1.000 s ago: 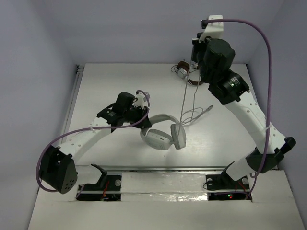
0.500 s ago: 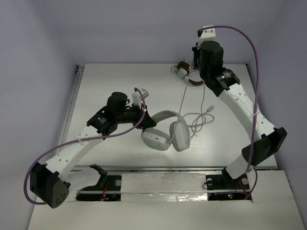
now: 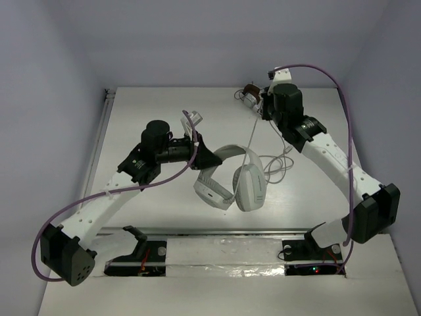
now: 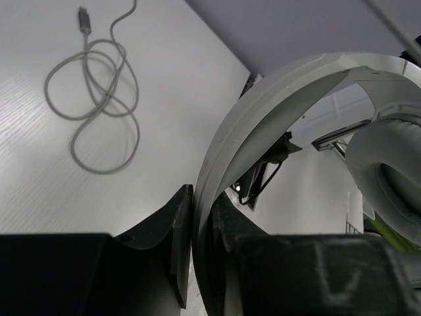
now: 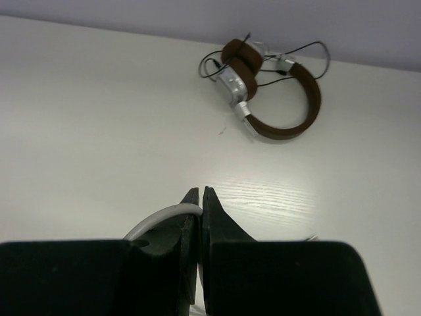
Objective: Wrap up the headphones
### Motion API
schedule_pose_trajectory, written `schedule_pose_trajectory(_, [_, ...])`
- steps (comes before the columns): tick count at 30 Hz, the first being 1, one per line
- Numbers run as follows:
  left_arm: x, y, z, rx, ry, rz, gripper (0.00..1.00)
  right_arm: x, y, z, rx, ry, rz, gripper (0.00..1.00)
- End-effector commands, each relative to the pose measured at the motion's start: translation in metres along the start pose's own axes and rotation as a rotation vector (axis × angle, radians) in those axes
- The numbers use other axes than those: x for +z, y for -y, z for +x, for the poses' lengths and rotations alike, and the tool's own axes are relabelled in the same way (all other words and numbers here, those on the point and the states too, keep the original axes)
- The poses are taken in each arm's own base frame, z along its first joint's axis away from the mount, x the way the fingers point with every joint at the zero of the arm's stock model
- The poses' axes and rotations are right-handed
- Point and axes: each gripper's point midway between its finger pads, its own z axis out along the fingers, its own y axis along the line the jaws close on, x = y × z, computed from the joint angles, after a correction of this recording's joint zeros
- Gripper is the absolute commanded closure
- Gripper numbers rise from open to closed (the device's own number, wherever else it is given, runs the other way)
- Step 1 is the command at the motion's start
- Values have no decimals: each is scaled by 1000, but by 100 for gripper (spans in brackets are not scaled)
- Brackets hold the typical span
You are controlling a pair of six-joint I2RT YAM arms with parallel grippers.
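The grey cable runs across the raised white headband (image 3: 246,153), so the robot's right gripper carries on going around the earcup's outer side (image 3: 262,185) and lets go of the cable in front.
The white headphones (image 3: 231,179) hang above the middle of the table with both earcups down. My left gripper (image 3: 208,160) is shut on their wide headband (image 4: 263,112), which is pinched between the two fingers in the left wrist view (image 4: 202,210). One padded earcup (image 4: 388,171) shows at the right of that view. The thin grey cable (image 3: 252,138) rises from the headphones to my right gripper (image 3: 261,112) near the back of the table. That gripper (image 5: 200,197) is shut on the cable (image 5: 158,220). The remaining cable lies in a loose coil (image 3: 276,164) on the table.
Smaller brown-and-silver headphones (image 3: 252,97) with a dark cord lie at the back edge, just beyond my right gripper, and are seen close in the right wrist view (image 5: 270,92). The white table (image 3: 145,118) is walled at the back and both sides.
My right arm has come down and forward toward the back of the table, still holding the cable. My left arm has swung the headphones rightward and turned them.
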Motion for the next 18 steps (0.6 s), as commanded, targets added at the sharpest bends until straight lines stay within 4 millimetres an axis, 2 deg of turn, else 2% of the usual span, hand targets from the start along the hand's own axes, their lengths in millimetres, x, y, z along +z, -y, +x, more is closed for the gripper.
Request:
schedule_pose_trajectory(1, [-17,72,-43,121,98,253,100,-9,-19,-15,92,76,-124,100])
schedule_pose_trajectory(3, [-14,69,-44,93,90,241,100,-19,-28,-19,110,99,-192,100])
schedule_pose_trajectory(6, [-12,67,-42,78,84,242,100,-28,-26,-27,119,112,-201,100])
schedule_pose_trajectory(7, [-15,72,-48,95,111,258,100,-30,-25,-28,130,115,-198,100])
schedule_pose_trajectory(9, [-19,70,-60,84,158,235,100,-37,-25,-28,147,127,-211,100])
schedule_pose_trajectory(10, [-19,74,-67,75,179,249,100,-40,-30,-24,166,118,-241,100])
schedule_pose_trajectory(11, [-20,74,-74,68,203,243,100,-38,-33,-5,174,83,-251,100])
schedule_pose_trajectory(13, [-19,73,-89,48,255,220,100,-50,-45,-2,232,96,-338,100])
schedule_pose_trajectory(14, [-21,75,-99,52,288,206,100,-49,-50,23,243,56,-364,100])
schedule_pose_trajectory(15, [-22,71,-109,43,337,168,100,-54,-59,21,266,83,-423,100])
schedule_pose_trajectory(16, [-25,75,-117,56,370,173,100,-70,-72,17,290,112,-529,100])
schedule_pose_trajectory(18, [-33,75,-141,58,449,116,100,-81,-86,32,298,135,-643,100])
